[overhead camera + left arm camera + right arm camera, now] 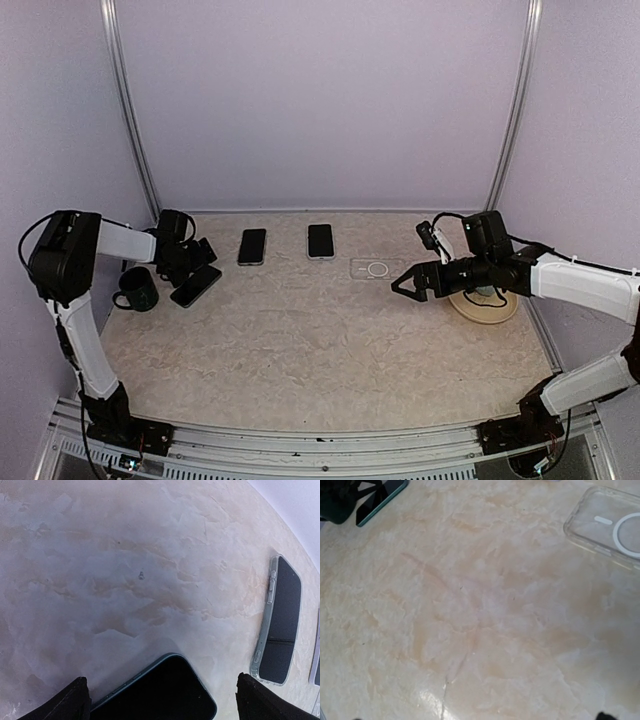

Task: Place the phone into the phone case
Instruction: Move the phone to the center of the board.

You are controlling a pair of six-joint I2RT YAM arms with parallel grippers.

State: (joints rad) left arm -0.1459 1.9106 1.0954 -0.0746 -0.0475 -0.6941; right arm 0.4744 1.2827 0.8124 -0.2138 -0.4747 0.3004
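The phone lies slanted (196, 287) beside the dark green mug, far from the clear phone case. My left gripper should turn it level and slide it toward the case (377, 269).
The phone (196, 285) is black with a teal edge and lies flat at the left of the table. My left gripper (195, 262) hovers over it, open. In the left wrist view the phone's (165, 692) rounded end sits between the two dark fingertips (70, 705), its left edge meeting the left one. The clear phone case (377, 269), with a white ring on it, lies flat right of centre. My right gripper (403, 284) hangs open just right of the case, holding nothing. In the right wrist view the case (610, 522) is at the top right and both fingertips show at the bottom edge.
Two more dark phones (252, 246) (320, 240) lie at the back of the table; one (280, 620) wears a clear case. A dark green mug (137, 290) stands by the left gripper. A round tan disc (485, 303) lies under the right arm.
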